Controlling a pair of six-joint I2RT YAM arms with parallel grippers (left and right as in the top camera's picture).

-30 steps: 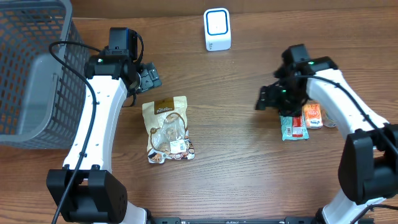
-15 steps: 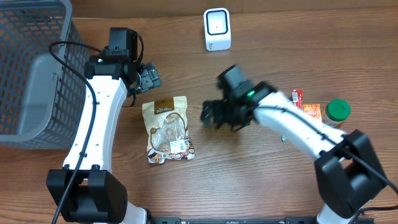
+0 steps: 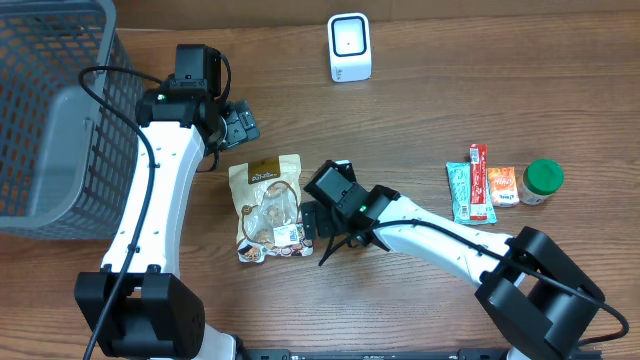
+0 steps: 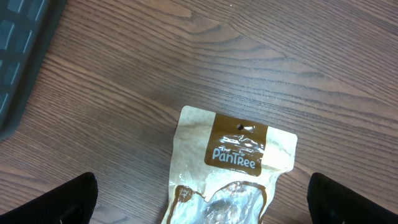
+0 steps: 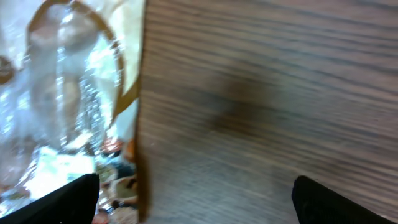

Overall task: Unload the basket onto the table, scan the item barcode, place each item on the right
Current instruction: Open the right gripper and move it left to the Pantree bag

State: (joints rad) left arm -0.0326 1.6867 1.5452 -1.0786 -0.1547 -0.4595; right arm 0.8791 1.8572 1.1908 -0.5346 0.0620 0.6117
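Note:
My left gripper should push down on the pouch's body [image 3: 254, 205] and slide it toward my right gripper, because the flat pouch's edge [image 3: 308, 246] only just reaches between my right gripper's open fingers.
The item, a tan "PanTRee" snack pouch [image 3: 270, 208], lies flat on the table with a white label [image 3: 288, 235] near its lower right corner. A white barcode scanner [image 3: 349, 47] stands upright at the back. My left gripper [image 3: 240, 125] hangs open just above and left of the pouch's top; in the left wrist view the pouch [image 4: 233, 162] lies under the open left gripper [image 4: 205, 205]. My right gripper [image 3: 314, 224] is open and low at the pouch's right edge. The blurred right wrist view has the pouch [image 5: 68, 106] at the left of my right gripper [image 5: 196, 202]. Neither holds anything.
A grey mesh basket [image 3: 50, 110] fills the far left. At the right lie a teal packet [image 3: 461, 195], a red stick pack [image 3: 479, 180], an orange packet [image 3: 502, 186] and a green-lidded jar [image 3: 543, 180].
My right arm has swept left from the packets at the right across the table to the pouch's right edge, its jaws opening wider. The left arm and the pouch have not moved.

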